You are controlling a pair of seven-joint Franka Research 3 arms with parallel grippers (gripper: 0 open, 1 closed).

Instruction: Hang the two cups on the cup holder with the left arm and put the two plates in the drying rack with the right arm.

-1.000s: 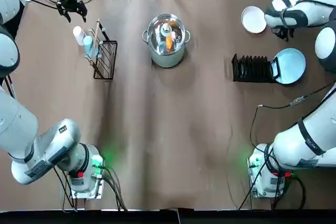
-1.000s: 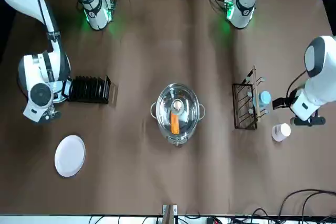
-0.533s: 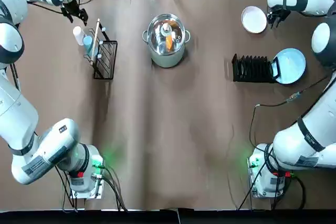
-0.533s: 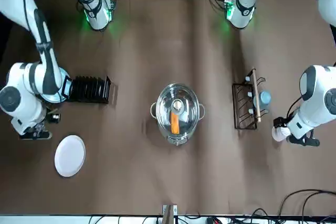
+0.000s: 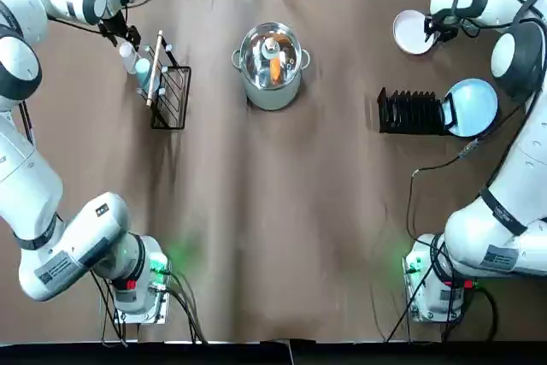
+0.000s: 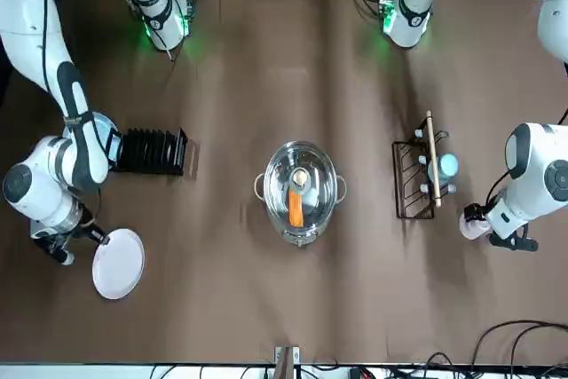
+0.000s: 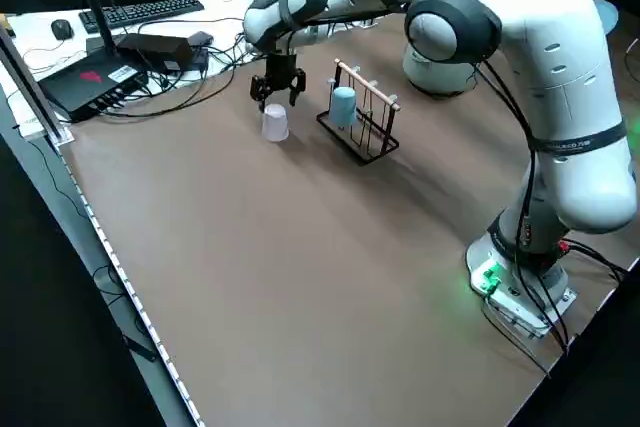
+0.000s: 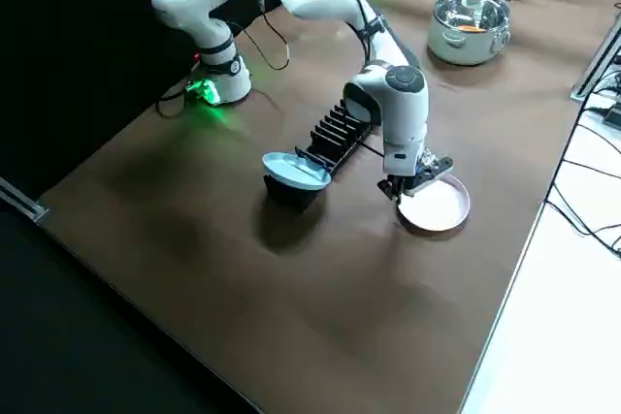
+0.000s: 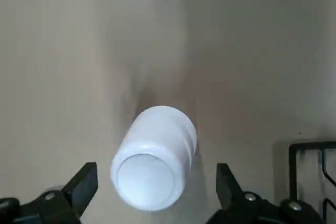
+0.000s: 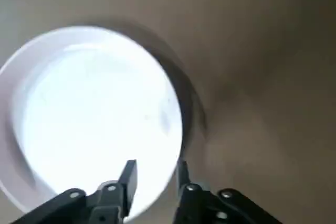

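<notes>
I expect the whitish cup (image 6: 475, 227) to tip to a slant when I hang it, because the light blue cup (image 6: 446, 166) hangs tilted on the cup holder.
The whitish cup (image 9: 155, 163) stands upside down on the table beside the cup holder (image 5: 167, 83). My left gripper (image 9: 155, 187) hovers just over it, open, one finger on each side and not touching. The light blue cup (image 5: 143, 70) hangs on the cup holder. The white plate (image 5: 412, 32) lies flat at the far right. My right gripper (image 10: 155, 174) is open by a narrow gap, its fingers straddling the plate's rim. The light blue plate (image 5: 473, 107) leans in the right end of the drying rack (image 5: 410, 113).
A steel pot (image 5: 271, 61) holding an orange item stands at the far middle of the table. Cables lie along the far edge. The brown tabletop stretches between the rack, the pot and the arms' bases.
My left gripper has come in over the whitish cup. My right gripper has moved away from the blue plate, along the far side, down to the white plate's rim.
</notes>
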